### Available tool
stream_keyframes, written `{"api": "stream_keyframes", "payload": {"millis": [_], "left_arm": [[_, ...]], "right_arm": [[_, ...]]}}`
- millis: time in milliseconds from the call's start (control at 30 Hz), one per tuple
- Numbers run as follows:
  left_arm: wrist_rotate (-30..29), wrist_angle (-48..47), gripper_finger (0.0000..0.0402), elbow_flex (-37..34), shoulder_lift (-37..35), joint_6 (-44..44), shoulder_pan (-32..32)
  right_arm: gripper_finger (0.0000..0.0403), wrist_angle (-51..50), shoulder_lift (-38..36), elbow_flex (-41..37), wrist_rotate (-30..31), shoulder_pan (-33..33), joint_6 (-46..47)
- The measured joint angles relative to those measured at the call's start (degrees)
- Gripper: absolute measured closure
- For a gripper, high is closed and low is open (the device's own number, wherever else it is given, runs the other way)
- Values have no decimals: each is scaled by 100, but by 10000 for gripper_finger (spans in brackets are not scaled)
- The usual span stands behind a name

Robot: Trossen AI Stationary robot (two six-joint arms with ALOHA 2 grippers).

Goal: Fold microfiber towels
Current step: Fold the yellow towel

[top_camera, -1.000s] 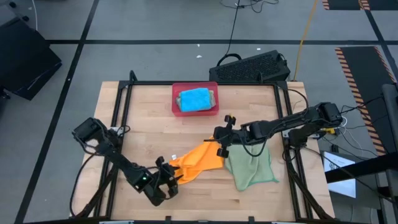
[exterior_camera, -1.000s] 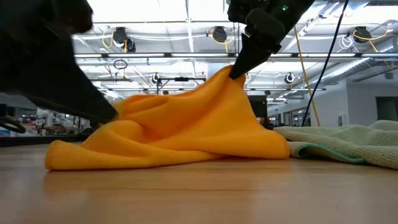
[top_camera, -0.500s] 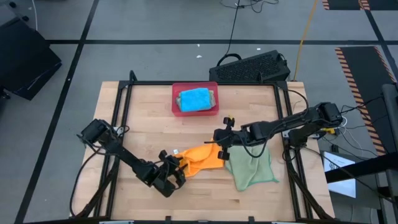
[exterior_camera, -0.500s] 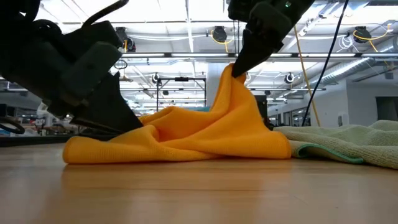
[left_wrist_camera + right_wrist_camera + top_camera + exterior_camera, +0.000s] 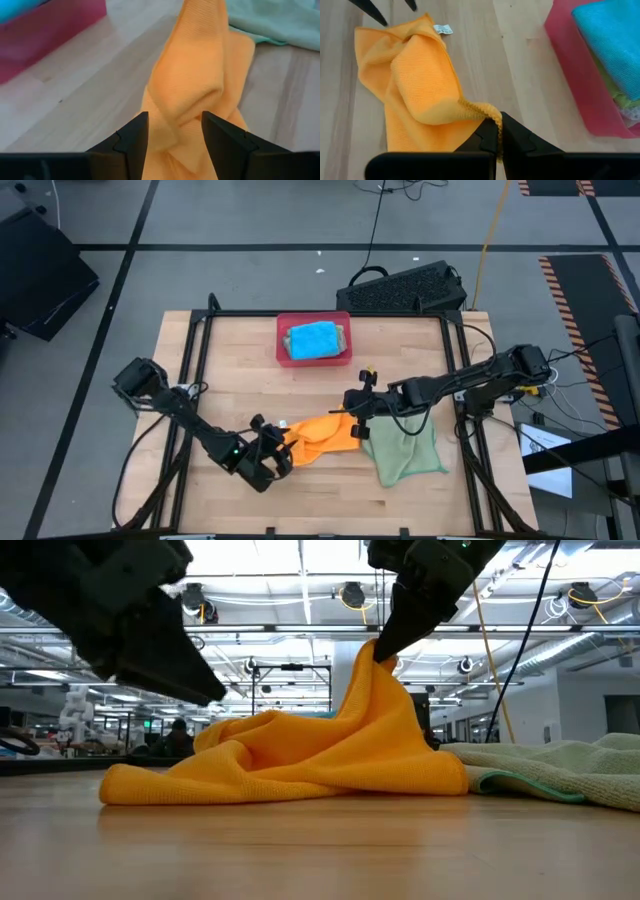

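The orange towel's crumpled folds [image 5: 182, 121] lie under my left gripper, so next I shift it to the towel's hemmed edge [image 5: 440, 42] near the white tag and pinch there.
An orange microfiber towel [image 5: 318, 437] lies crumpled on the table's near half. One part of it is drawn up into a peak [image 5: 375, 670] by my right gripper [image 5: 357, 425], which is shut on it. My left gripper [image 5: 276, 450] is open and hangs just above the towel's left end [image 5: 150, 780]. In the left wrist view the cloth [image 5: 192, 85] shows past its two fingers, and I see no touch. A light green towel [image 5: 405, 450] lies flat to the right. A blue towel [image 5: 313, 340] sits in the pink tray [image 5: 300, 318]. My right gripper pinches the orange towel's hemmed edge [image 5: 482, 111] between its two fingers, apparently at a corner. The fingers slant down from the table's right. That part is lifted into a peak, and the cloth falls slack from it onto the table.
The pink tray stands at the far middle, with folded towels [image 5: 615, 55] in it. A black box with a handle [image 5: 405, 288] lies beyond the far edge, right of the middle. Black frame rails [image 5: 195, 370] run along the table's edges. Bare wood [image 5: 240, 370] shows to the left and far side of the orange towel.
My left gripper has gone from the near edge toward the orange towel's left end, then up and clear of it, staying open. The towel's left end has slid toward the right and bunched up. The peak in my right gripper has stayed in place.
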Motion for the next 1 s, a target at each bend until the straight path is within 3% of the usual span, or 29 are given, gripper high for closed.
{"api": "stream_keyframes", "payload": {"millis": [267, 733, 1000], "left_arm": [[173, 346, 215, 10, 385, 101, 261], [515, -267, 220, 1, 652, -143, 534], [920, -317, 327, -1, 535, 4, 498]], "right_arm": [[399, 35, 0, 0, -1, 0, 2], [399, 72, 0, 0, -3, 2, -13], [399, 11, 0, 0, -3, 2, -39]]}}
